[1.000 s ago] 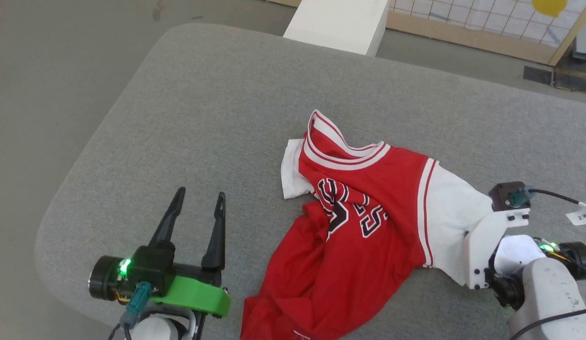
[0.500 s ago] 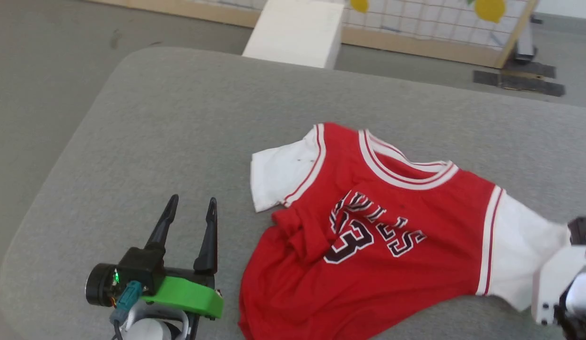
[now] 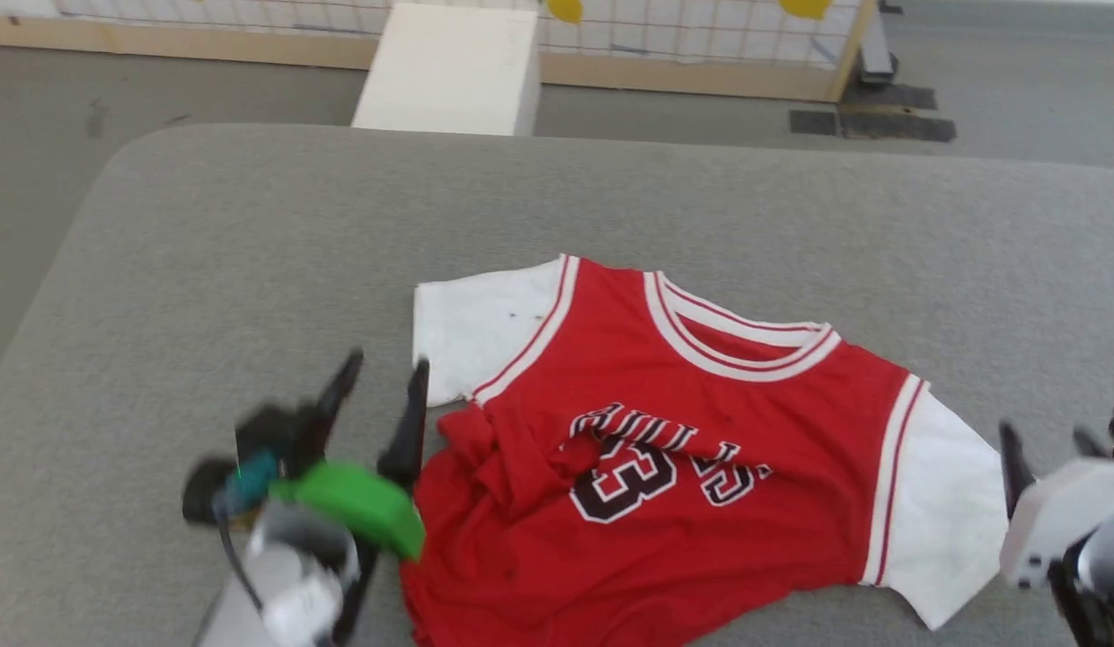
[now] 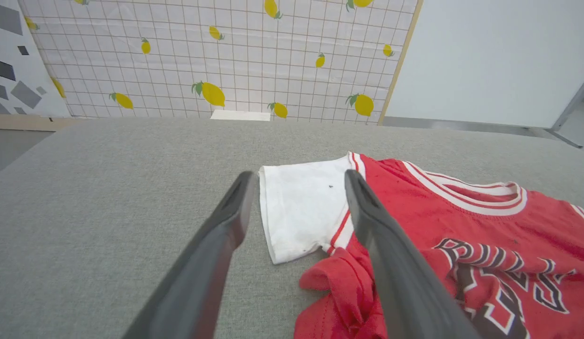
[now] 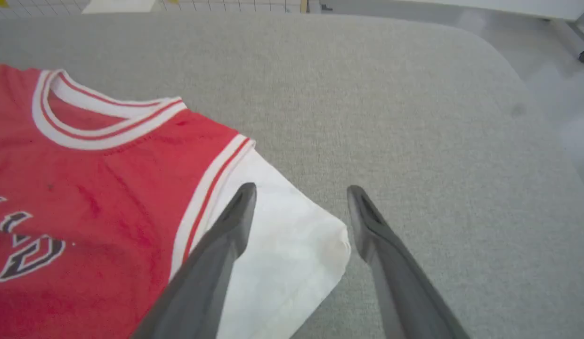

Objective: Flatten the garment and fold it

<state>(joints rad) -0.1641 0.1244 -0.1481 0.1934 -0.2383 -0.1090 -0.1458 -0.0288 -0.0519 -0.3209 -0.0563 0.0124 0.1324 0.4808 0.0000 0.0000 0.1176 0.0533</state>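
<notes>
I expect the red jersey (image 3: 694, 550) to open up and show its hidden print when I spread it, because the bunched folds (image 3: 570, 447) hide part of the chest lettering.
The red jersey (image 3: 692, 467) with white sleeves lies chest-up on the grey padded table (image 3: 251, 234), its number 33 (image 3: 651, 476) creased by a fold and its left side bunched (image 4: 348, 287). My left gripper (image 3: 382, 377) is open just left of the bunched red cloth, below the white left sleeve (image 3: 472, 328). From the left wrist, that gripper (image 4: 296, 181) frames that sleeve (image 4: 301, 207). My right gripper (image 3: 1047, 440) stands open at the white right sleeve (image 3: 939, 503). Seen from the right wrist, the open gripper (image 5: 301, 190) hovers over the sleeve's outer corner (image 5: 292, 245).
A white box (image 3: 449, 67) stands on the floor beyond the table's far edge, before a lemon-patterned grid panel (image 4: 216, 56) in a wooden frame. The table's rounded left corner (image 3: 117, 171) drops to grey floor. Bare grey padding spreads behind the jersey.
The head camera has swung, shifting the scene. The jersey now lies spread, both sleeves out. My right gripper has let go of the right sleeve and opened. My left gripper has moved toward the jersey.
</notes>
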